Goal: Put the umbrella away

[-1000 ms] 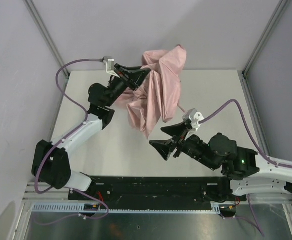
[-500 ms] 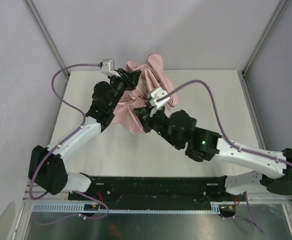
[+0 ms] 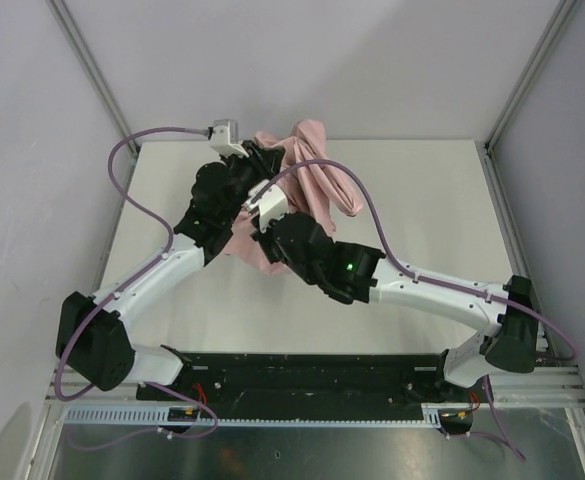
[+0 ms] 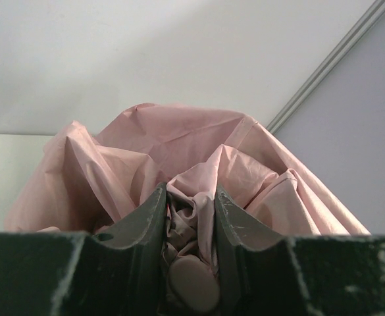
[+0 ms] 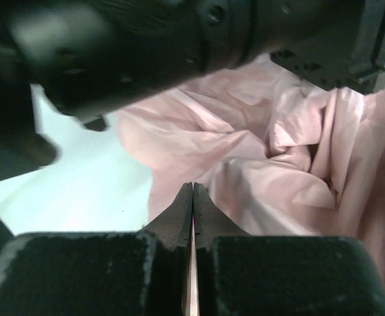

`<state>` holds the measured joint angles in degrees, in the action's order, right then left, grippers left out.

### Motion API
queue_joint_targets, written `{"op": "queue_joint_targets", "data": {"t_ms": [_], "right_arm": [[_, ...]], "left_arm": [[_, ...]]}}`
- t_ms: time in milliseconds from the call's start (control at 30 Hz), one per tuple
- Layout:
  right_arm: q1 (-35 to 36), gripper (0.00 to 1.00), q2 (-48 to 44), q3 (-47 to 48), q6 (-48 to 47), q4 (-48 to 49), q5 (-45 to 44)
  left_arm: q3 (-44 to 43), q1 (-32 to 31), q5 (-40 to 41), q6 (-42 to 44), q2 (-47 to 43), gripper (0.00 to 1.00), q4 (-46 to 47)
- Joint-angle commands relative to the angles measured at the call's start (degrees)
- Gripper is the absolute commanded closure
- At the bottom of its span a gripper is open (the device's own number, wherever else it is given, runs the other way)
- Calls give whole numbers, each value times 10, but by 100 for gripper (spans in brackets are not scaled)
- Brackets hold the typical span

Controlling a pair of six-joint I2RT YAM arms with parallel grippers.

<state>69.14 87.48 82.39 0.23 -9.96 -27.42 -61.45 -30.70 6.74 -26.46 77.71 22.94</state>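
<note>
The robot's left gripper is closed on the umbrella's gathered folds point(image 4: 205, 181), so the right gripper goes on moving toward the fabric point(image 5: 238, 174) below that grip and lets go there.
The umbrella point(image 3: 312, 178) is a crumpled pale pink fabric bundle at the back middle of the table. My left gripper point(image 3: 257, 160) reaches it from the left and is shut on it. In the left wrist view its fingers point(image 4: 156, 210) squeeze folds of the umbrella point(image 4: 179, 138) and a rounded pink piece point(image 4: 193, 282) deep between them. My right gripper point(image 3: 262, 222) lies just under the left one, at the bundle's near-left edge. In the right wrist view the right gripper point(image 5: 193, 186) is shut, tips against the umbrella point(image 5: 245, 151), with a thin strip of fabric visible between the jaws.
The white table point(image 3: 422, 200) is walled at the back and both sides, with metal posts point(image 3: 517, 90) in the corners. The left arm's black wrist point(image 5: 146, 39) hangs close over the right gripper. A purple cable point(image 3: 372, 215) loops over the right arm.
My right arm swung from the front right across to the umbrella and its jaws went from wide open to shut. The fabric has collapsed into a smaller bundle. The left gripper kept its hold.
</note>
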Motion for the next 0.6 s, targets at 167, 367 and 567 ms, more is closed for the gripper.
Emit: {"op": "queue_joint_targets", "data": {"t_ms": [167,367,567], "right_arm": [[-40,100,7,13,10,-4,7],[-82,100,11,4,-20,58,33],[-138,100,31,2,-57,137,-6]], "left_arm": [[-42,-9,-16,7,-39,100,41],[-51,-22,-53,-4,-36,100,41],[-49,-27,-81,-6,-38,100,41]]}}
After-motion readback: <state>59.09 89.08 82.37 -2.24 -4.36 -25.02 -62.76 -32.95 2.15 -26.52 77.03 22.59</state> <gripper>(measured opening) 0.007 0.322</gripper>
